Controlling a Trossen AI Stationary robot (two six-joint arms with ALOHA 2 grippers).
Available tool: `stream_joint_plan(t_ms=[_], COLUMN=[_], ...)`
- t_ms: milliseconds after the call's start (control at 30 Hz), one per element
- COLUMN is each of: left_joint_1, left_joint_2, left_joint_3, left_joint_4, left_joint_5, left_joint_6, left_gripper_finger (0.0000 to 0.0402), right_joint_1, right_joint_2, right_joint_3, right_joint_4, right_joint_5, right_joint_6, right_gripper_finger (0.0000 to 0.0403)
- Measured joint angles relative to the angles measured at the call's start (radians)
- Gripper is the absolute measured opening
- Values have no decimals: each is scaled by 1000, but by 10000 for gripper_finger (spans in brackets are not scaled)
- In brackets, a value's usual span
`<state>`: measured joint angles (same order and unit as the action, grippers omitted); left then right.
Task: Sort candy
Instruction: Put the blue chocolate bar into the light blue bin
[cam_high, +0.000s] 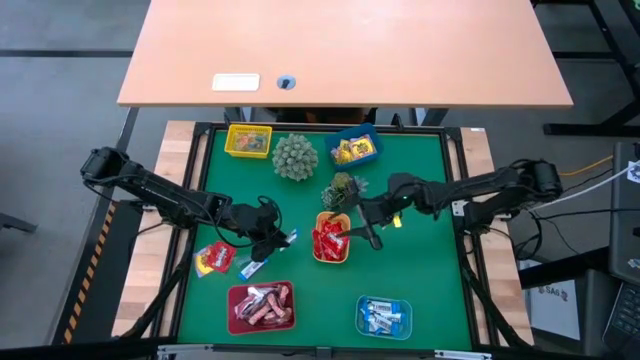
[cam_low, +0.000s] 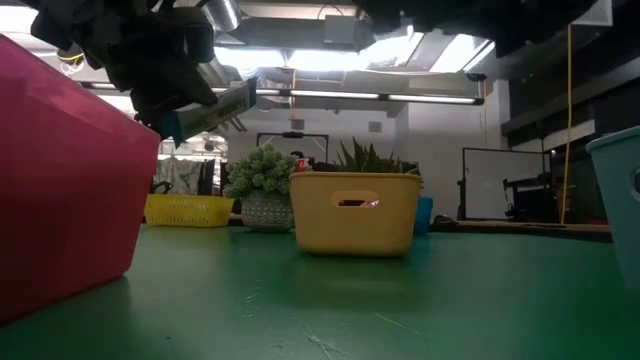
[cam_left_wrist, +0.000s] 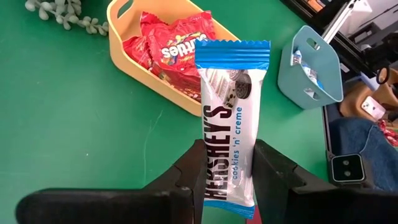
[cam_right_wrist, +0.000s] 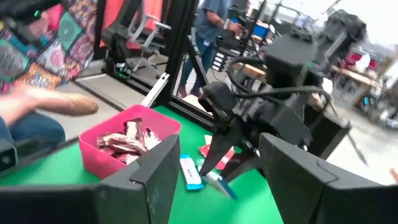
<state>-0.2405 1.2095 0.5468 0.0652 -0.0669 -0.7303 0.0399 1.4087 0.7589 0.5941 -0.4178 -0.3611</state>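
I should keep moving my right gripper toward the blue tip (cam_low: 250, 92) and close it there, as the blue-white candy bar's loose end (cam_low: 238, 101) pokes past my left gripper's fingers.
My left gripper (cam_high: 274, 240) is over the green mat's left half, shut on a blue-white wrapped candy bar (cam_left_wrist: 229, 106), which the low view also shows held up in the air (cam_low: 215, 108). My right gripper (cam_high: 366, 233) stands open, nothing between its fingers, beside the right side of a yellow tray (cam_high: 331, 243) that holds red candy. A red candy (cam_high: 213, 258) and a blue-white candy (cam_high: 250, 267) lie loose on the mat near the left gripper. My left gripper pinches the bar's lower end (cam_left_wrist: 219, 186) between its two fingers, one on each long edge. The fingers slant downward, toward the table's right, and lie along the bar. The bar sticks out past the fingertips, lifted clear of the mat.
A red tray (cam_high: 262, 306) with brown-pink candy and a blue tray (cam_high: 384, 316) with blue-white candy stand near the front edge. At the back are a yellow tray (cam_high: 248, 140), a blue tray (cam_high: 354, 148) of yellow candy and two green plants (cam_high: 295, 157), (cam_high: 343, 190).
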Motion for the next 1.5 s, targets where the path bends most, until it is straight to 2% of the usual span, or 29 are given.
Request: stream_joint_plan(t_ms=[333, 667, 1167, 1500], left_joint_1=[0, 0, 0, -4], left_joint_2=[0, 0, 0, 0], left_joint_3=[0, 0, 0, 0], left_joint_4=[31, 114, 121, 132], left_joint_5=[3, 10, 10, 23], left_joint_6=[0, 0, 5, 8], left_gripper_finger=[86, 86, 86, 86], right_joint_1=[0, 0, 0, 0], right_joint_2=[191, 343, 473, 476], right_joint_3=[133, 271, 425, 440], right_joint_4=[-1, -85, -226, -262], right_joint_5=[-20, -46, -36, -36], right_joint_6=[-246, -253, -353, -362], right_gripper_finger=[220, 220, 220, 220])
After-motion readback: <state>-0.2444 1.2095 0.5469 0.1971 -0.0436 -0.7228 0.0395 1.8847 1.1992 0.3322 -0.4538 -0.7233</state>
